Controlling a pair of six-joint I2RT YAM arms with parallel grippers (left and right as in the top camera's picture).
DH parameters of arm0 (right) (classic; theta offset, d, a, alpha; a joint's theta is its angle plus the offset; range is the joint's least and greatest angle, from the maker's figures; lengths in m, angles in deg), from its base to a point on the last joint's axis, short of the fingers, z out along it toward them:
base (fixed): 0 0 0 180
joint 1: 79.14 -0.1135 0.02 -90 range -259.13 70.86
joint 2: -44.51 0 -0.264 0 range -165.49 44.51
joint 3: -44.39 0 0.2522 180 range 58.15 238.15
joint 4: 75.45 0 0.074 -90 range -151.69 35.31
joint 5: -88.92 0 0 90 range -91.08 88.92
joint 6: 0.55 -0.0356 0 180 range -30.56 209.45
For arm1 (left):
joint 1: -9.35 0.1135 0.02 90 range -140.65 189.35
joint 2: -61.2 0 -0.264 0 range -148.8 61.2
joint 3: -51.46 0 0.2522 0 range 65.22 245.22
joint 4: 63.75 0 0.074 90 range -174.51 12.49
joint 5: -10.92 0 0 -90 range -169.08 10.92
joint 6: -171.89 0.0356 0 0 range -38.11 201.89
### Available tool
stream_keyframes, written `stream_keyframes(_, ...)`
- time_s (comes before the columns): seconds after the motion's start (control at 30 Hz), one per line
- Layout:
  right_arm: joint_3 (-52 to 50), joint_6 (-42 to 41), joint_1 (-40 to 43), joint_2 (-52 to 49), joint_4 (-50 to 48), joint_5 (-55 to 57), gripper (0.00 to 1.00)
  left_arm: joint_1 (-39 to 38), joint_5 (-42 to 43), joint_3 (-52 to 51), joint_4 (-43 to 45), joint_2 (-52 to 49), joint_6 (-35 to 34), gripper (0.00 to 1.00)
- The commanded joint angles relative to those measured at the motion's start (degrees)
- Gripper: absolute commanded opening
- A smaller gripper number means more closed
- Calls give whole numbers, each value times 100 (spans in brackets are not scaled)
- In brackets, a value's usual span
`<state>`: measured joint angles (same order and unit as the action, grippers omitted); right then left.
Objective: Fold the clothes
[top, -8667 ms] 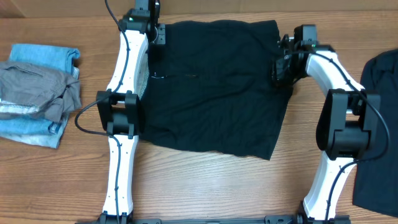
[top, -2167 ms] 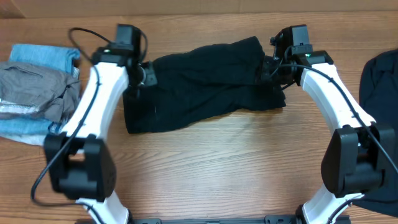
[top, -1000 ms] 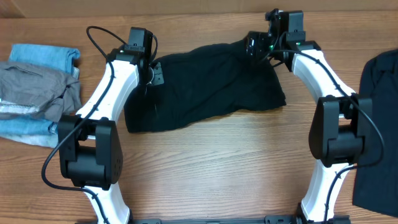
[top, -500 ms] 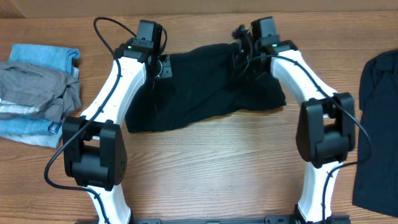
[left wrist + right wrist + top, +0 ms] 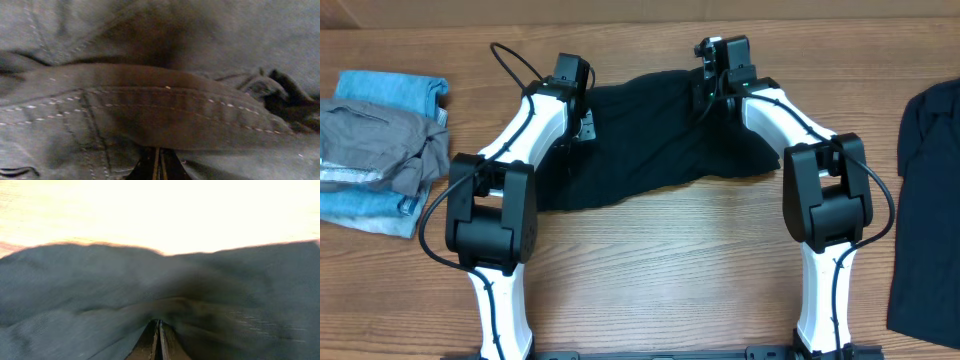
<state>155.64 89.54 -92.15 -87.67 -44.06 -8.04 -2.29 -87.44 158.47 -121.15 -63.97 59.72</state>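
My right gripper should back away from the garment's upper edge, since the black garment's end (image 5: 752, 152) beyond the gripper lies slanted and creased, and take that end's corner (image 5: 773, 168).
The clothes (image 5: 650, 140), a black garment, lie bunched in a wide band across the far middle of the wooden table (image 5: 650, 280). My left gripper (image 5: 582, 118) sits at the garment's upper left, shut on a stitched fold of the fabric (image 5: 165, 105); its jaw tips (image 5: 159, 151) are pressed together under that fold. My right gripper (image 5: 708, 92) is at the upper edge right of centre, shut with dark cloth (image 5: 75, 290) gathered round its closed tips (image 5: 159, 323). The bright table surface shows beyond the cloth in the right wrist view.
A pile of light blue and grey garments (image 5: 380, 150) lies at the left edge of the table. Another dark garment (image 5: 925, 200) lies along the right edge. Both arms reach inward over the black garment's ends.
The right gripper has shut and slid left along the garment's top edge. The left gripper has moved toward the near side of the table. The garment had earlier been folded from flat into a band.
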Motion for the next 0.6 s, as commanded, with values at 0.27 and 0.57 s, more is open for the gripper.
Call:
stream_keyframes(0.27,501,-31,662,369,299,466,4,205,-81,1014,-459,525,369,4)
stream_keyframes(0.57,533,-225,599,1038,3508,-2269,4,184,1357,1058,-1408,883,79,4)
